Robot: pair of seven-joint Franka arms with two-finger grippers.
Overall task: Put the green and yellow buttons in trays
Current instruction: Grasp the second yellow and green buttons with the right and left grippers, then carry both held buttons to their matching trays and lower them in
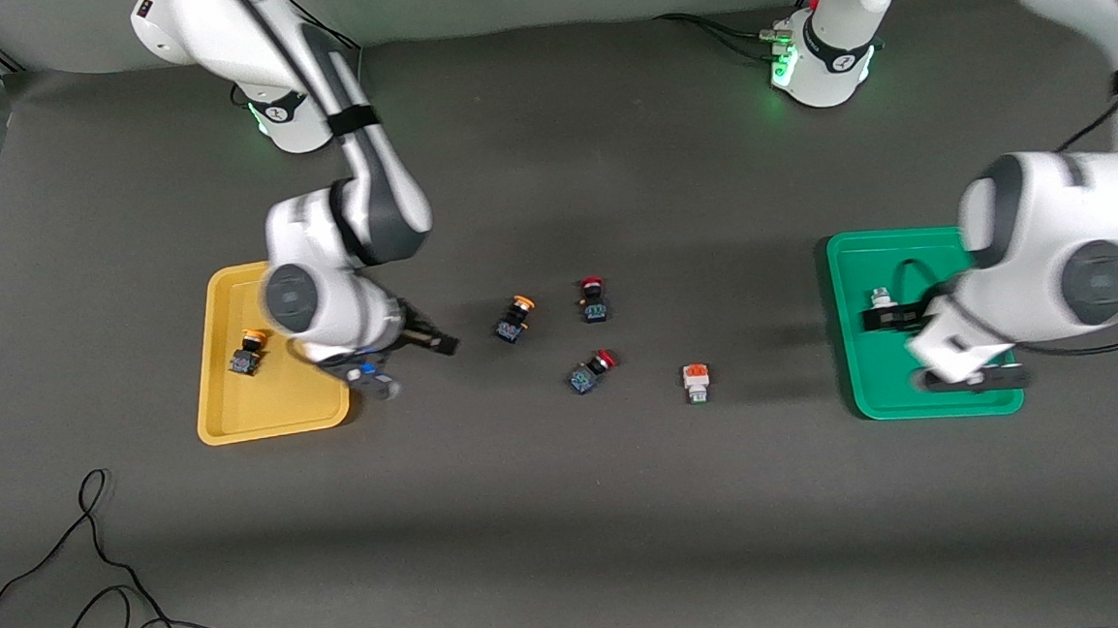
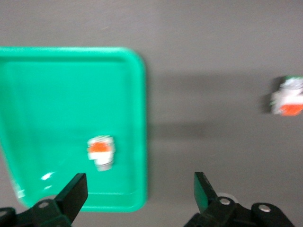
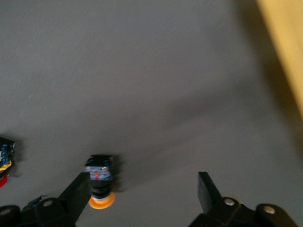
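Observation:
The white-grey button (image 1: pixel 696 382) outside the green tray has a green edge (image 2: pixel 294 76) showing at its end, so I expect it to reveal a round green cap when I pick it up.
The yellow tray (image 1: pixel 274 409) holds one yellow-capped button (image 1: pixel 249 352). A second yellow-capped button (image 1: pixel 515 319) lies on the table; it also shows in the right wrist view (image 3: pixel 99 182). My right gripper (image 1: pixel 425 346) is open and empty over the table between the yellow tray and that button (image 3: pixel 142 189). The green tray (image 1: pixel 874 392) holds a white-grey button with an orange block (image 2: pixel 100 151), partly hidden in the front view. Another such button (image 1: pixel 697 382) lies on the table (image 2: pixel 288 97). My left gripper (image 1: pixel 894 318) is open and empty over the green tray's edge (image 2: pixel 138 191).
Two red-capped dark switches (image 1: pixel 593 299) (image 1: pixel 592 371) lie on the table between the yellow-capped button and the white-grey one. A black cable (image 1: pixel 99 575) loops at the table's edge nearest the front camera, toward the right arm's end.

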